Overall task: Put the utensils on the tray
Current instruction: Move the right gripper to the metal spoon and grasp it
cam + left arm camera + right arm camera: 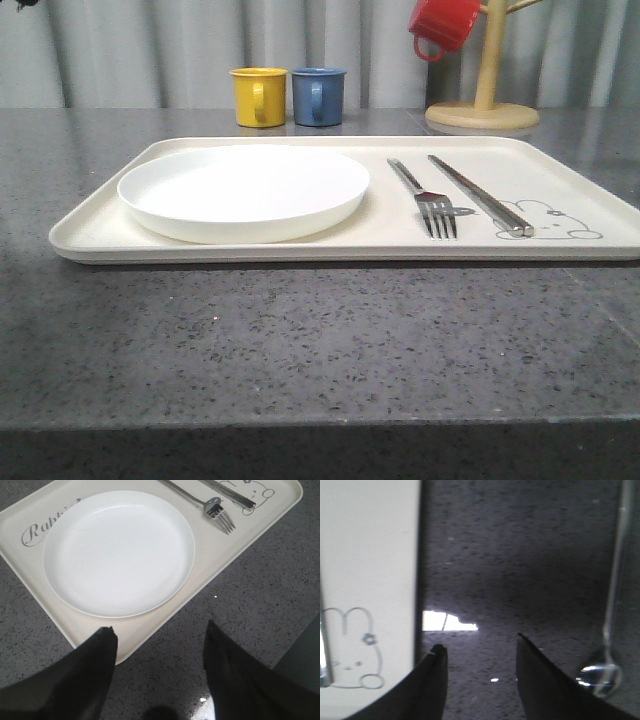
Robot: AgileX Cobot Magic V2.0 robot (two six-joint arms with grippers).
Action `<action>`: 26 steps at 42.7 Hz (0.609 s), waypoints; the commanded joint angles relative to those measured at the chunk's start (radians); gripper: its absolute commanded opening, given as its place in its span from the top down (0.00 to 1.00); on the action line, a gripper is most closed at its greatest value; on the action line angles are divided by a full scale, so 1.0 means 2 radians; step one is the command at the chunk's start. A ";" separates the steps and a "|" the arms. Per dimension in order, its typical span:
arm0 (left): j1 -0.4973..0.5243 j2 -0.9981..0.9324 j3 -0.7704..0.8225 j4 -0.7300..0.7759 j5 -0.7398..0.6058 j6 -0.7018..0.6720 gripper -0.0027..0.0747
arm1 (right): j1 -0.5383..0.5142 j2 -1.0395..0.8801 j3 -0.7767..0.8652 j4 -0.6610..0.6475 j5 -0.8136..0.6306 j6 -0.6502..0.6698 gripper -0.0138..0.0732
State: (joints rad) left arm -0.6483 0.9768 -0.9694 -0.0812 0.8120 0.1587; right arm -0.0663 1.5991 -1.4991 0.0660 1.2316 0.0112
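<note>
I should keep moving my right gripper toward the spoon's handle [610, 610] and close it there, because the steel spoon [600, 674] is clear of the tray and its handle is square to my open fingers.
The cream tray [90, 240] lies across the grey table and carries the round white plate [243, 190] on its left half, with the steel fork [425, 197] and the chopsticks [480, 194] to the right, near the rabbit drawing. In the left wrist view my left gripper [160, 630] stands open above the tray's corner [125, 645], with the plate [119, 552] and fork [217, 511] beyond it. My right gripper [480, 647] is open over bare table just off the tray's edge [370, 555]. The steel spoon [607, 655] lies on the table beside it.
A yellow mug [259, 96] and a blue mug [318, 96] stand behind the tray. A red mug [443, 25] hangs on a wooden mug tree [484, 90] at the back right. Bare speckled countertop stretches in front of the tray.
</note>
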 commanded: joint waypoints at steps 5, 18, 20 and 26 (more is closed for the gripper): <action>-0.003 -0.005 -0.013 -0.004 -0.032 -0.006 0.46 | -0.073 -0.010 -0.014 -0.005 0.009 -0.034 0.45; -0.003 -0.005 -0.013 -0.004 -0.032 -0.006 0.46 | -0.104 0.030 -0.014 -0.005 -0.001 -0.061 0.45; -0.003 -0.005 -0.013 -0.004 -0.032 -0.006 0.46 | -0.105 0.039 -0.014 -0.005 -0.004 -0.064 0.45; -0.003 -0.005 -0.013 -0.004 -0.032 -0.006 0.46 | -0.105 0.063 -0.015 -0.012 -0.011 -0.064 0.45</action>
State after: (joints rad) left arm -0.6483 0.9768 -0.9694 -0.0812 0.8104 0.1587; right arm -0.2678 1.7421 -1.4991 0.0587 1.2295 -0.1031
